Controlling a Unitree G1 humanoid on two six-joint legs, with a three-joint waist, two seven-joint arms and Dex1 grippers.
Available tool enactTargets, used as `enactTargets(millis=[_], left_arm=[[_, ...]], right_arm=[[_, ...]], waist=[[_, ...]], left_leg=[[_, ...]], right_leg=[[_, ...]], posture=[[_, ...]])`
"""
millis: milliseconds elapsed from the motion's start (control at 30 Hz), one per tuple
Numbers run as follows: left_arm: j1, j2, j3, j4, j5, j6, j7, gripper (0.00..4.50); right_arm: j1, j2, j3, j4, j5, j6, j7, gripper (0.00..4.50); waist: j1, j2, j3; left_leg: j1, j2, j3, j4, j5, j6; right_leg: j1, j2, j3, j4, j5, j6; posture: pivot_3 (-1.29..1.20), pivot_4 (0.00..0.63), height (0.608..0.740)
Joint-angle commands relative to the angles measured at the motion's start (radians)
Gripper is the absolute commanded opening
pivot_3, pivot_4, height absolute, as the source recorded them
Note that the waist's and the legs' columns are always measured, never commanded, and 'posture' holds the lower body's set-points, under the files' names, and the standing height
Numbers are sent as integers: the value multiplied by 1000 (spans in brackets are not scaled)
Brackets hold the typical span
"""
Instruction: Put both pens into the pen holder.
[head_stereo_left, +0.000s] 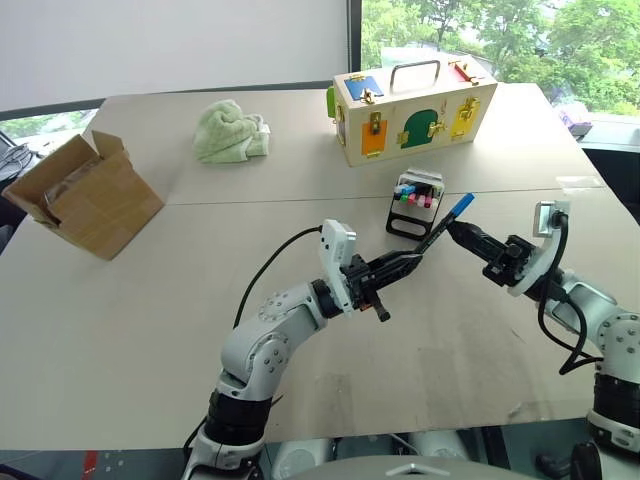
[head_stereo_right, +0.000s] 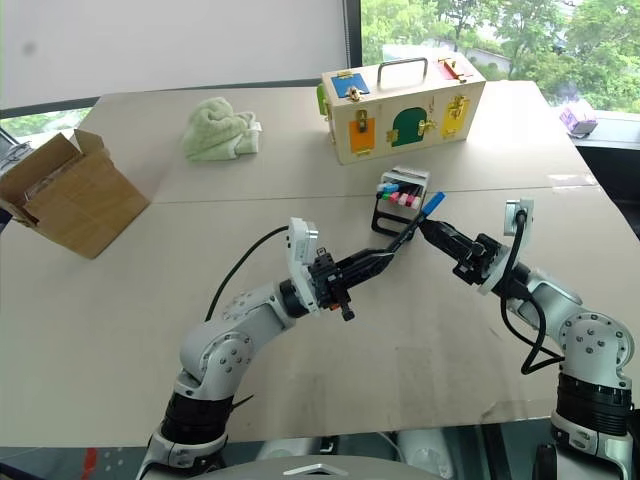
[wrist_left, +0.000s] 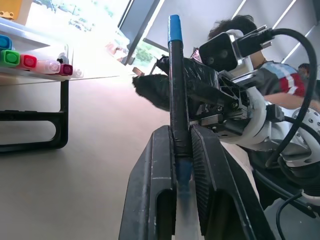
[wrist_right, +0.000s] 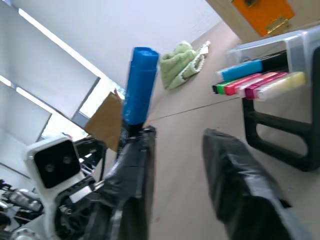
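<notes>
I should center my right gripper's fingers around the pen's black body (wrist_left: 178, 90) before I close them for the handover, because one of those fingers is in line with the pen's blue cap (wrist_right: 140, 85).
A slim black pen with a blue cap (head_stereo_left: 458, 208) slants up over the table, my left gripper (head_stereo_left: 415, 258) shut on its lower barrel (wrist_left: 179, 100). My right gripper (head_stereo_left: 455, 231) meets it from the right, just below the cap. Its fingers (wrist_right: 227, 165) stand apart, with the blue cap (wrist_right: 140, 85) lying along one of them. The pen holder (head_stereo_left: 413, 206), a small black rack with a white top, stands on the table just behind the pen and holds several coloured markers (wrist_right: 250, 80). I can pick out another pen among them.
A cream wooden box (head_stereo_left: 412, 118) with coloured doors stands behind the holder. A green cloth (head_stereo_left: 230, 132) lies at the back and an open cardboard box (head_stereo_left: 85, 195) at the far left. A person (wrist_left: 272, 77) shows behind my right arm in the left wrist view.
</notes>
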Motion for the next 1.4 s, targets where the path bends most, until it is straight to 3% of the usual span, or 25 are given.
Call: enactTargets(millis=[33,333,500,900,1100,1200,1233,1400], left_arm=[[-8,-5,-15,1,-4,-6,7,0],[-10,-15,-6,7,-17,-10,21,0],[-9,-16,-14,11,-13,-15,18,0],[-12,-11,-37,19,2,-29,20,0],[-14,-5,-45,29,21,-36,42,0],[-12,-7,-41,33,15,-27,48,0],[-11,-2,-43,34,29,-33,53,993],[6,16,-34,11,100,-57,119,3014]], right_arm=[[-1,-25,-10,-58,43,-9,6,359],[75,-101,6,-66,33,-16,103,359],[49,-93,13,-63,45,-20,78,2543],[-43,-58,66,-69,55,-33,-9,2543],[-23,-65,69,-83,73,-36,4,126],[-20,-65,76,-79,53,-48,-3,104],[-18,-67,91,-81,0,-73,2,104],[-18,-99,102,-102,-137,-162,49,104]], waist=[[0,0,0],[-1,0,0],[-1,0,0],[0,0,0],[0,0,0],[-1,0,0],[-1,0,0],[0,0,0]], left_leg=[[0,0,0,0,0,0],[0,0,0,0,0,0],[0,0,0,0,0,0],[0,0,0,0,0,0],[0,0,0,0,0,0],[0,0,0,0,0,0],[0,0,0,0,0,0],[0,0,0,0,0,0]], right_leg=[[0,0,0,0,0,0],[0,0,0,0,0,0],[0,1,0,0,0,0],[0,0,1,0,0,0],[0,0,1,0,0,0],[0,0,0,0,0,0],[0,0,0,0,0,0],[0,1,0,0,0,0]], posture=[[0,150,740],[0,150,740],[0,150,740],[0,150,740],[0,150,740],[0,150,740],[0,150,740],[0,150,740]])
